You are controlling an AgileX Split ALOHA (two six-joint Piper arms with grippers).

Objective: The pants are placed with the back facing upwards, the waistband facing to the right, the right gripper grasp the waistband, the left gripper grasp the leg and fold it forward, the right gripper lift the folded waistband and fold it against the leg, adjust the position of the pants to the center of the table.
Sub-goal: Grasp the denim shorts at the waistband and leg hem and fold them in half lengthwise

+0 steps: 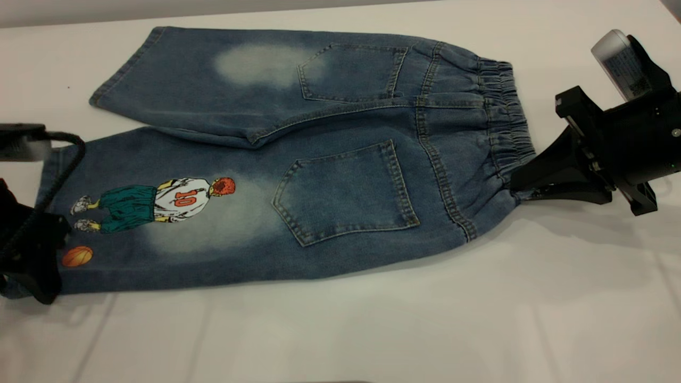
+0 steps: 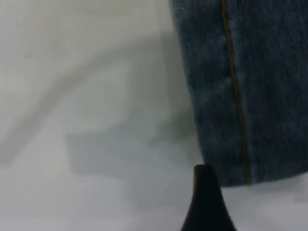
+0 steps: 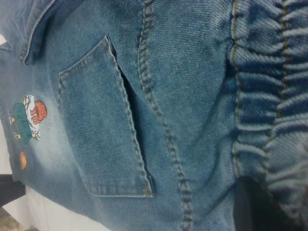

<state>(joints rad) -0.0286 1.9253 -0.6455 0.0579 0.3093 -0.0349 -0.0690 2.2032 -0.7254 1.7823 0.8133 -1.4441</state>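
Observation:
The printed leg's far hem corner (image 1: 54,153) will hang down when I lift, because my left gripper is only at the near corner of the wide hem (image 1: 18,290).
The pants (image 1: 330,159) lie flat on the table (image 1: 372,330), back pockets up. The gathered waistband (image 1: 505,117) points right. My right gripper (image 1: 524,187) is shut on the waistband's near corner, which is pulled up a little. In the right wrist view a dark finger (image 3: 248,207) is tucked into the bunched waistband (image 3: 269,96). The printed leg (image 1: 175,213) reaches left, and my left gripper (image 1: 32,282) sits at its hem's near corner. In the left wrist view one finger (image 2: 204,202) stands beside the hem (image 2: 250,96) with bare table next to it. That gripper is open.
The plain leg (image 1: 213,80) lies farther back, apart from the printed one only toward the hem. Bare tabletop runs along the near side and to the right of the pants. The left arm's looped cable (image 1: 58,175) hangs over the leg's hem.

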